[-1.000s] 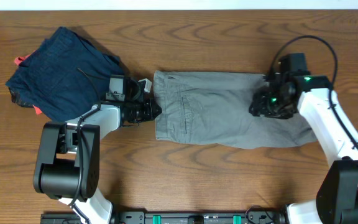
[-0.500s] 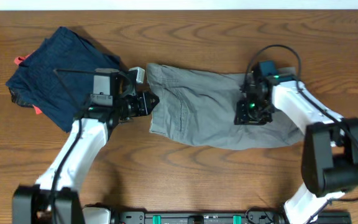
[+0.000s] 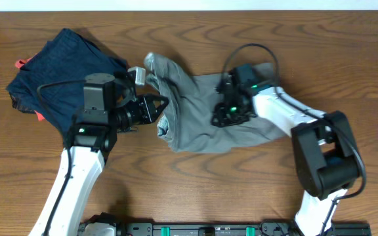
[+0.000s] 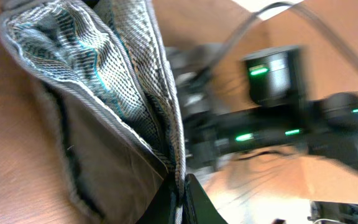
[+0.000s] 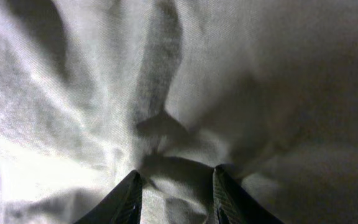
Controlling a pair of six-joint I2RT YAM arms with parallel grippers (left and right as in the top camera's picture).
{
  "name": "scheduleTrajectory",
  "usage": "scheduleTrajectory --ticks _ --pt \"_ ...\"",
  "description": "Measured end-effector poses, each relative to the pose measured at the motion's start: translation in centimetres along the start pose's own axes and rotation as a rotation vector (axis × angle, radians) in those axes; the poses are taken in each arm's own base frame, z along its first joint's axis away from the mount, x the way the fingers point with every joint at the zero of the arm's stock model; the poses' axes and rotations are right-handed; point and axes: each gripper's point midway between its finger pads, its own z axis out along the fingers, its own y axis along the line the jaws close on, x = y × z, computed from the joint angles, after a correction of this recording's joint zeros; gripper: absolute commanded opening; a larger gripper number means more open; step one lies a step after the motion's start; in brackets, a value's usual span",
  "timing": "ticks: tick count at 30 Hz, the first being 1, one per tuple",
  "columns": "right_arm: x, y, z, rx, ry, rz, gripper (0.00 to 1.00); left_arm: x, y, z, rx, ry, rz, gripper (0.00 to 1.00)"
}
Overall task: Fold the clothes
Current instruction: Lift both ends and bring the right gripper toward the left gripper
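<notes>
My left gripper should swing the waistband over and then both grippers should spread it, because it holds the waistband edge (image 3: pixel 165 69) while my right gripper pinches the shorts' middle (image 3: pixel 209 128).
The grey-khaki shorts (image 3: pixel 192 131) lie bunched at the table's middle, with the waistband end lifted at the left. My left gripper (image 3: pixel 157 105) is shut on the waistband edge. The left wrist view shows the pale patterned lining (image 4: pixel 98 68) above the pinching fingers (image 4: pixel 180 186). My right gripper (image 3: pixel 223 118) sits on the shorts' middle and is shut on a raised fold of the grey cloth (image 5: pixel 166 74), which bunches between its fingertips (image 5: pixel 176 180). The cloth fills the whole right wrist view.
A dark navy folded garment (image 3: pixel 64 72) with red-orange bits lies at the far left, just behind my left arm. Bare wooden table (image 3: pixel 195 190) lies in front of the shorts and to the right of them.
My right arm swung left. The right gripper dragged the shorts' right end leftward along the table. The left gripper lifted the waistband, and the flat shorts bunched up.
</notes>
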Motion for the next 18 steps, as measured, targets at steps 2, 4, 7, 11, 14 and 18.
scheduleTrajectory --ticks 2,4,7,11,14,18 --pt "-0.4 2.0 1.0 -0.035 -0.017 -0.037 0.37 -0.7 -1.6 -0.9 0.035 -0.029 0.009 0.06" --pt "-0.6 3.9 1.8 -0.065 -0.035 -0.074 0.38 -1.1 -2.6 -1.5 0.056 -0.046 0.009 0.06" --pt "-0.4 6.6 3.1 -0.103 -0.047 -0.121 0.38 -0.9 -3.6 -1.6 0.08 -0.045 -0.002 0.06" --pt "0.4 9.4 4.3 -0.133 -0.047 -0.169 0.39 -1.4 -4.8 -1.3 0.119 -0.063 0.005 0.06" --pt "1.0 10.9 4.9 -0.147 -0.044 -0.193 0.44 -2.0 -5.7 -1.3 0.144 -0.086 0.029 0.06" --pt "1.3 10.9 4.7 -0.14 -0.028 -0.184 0.49 -2.1 -5.6 -1.1 0.13 -0.095 0.022 0.06"
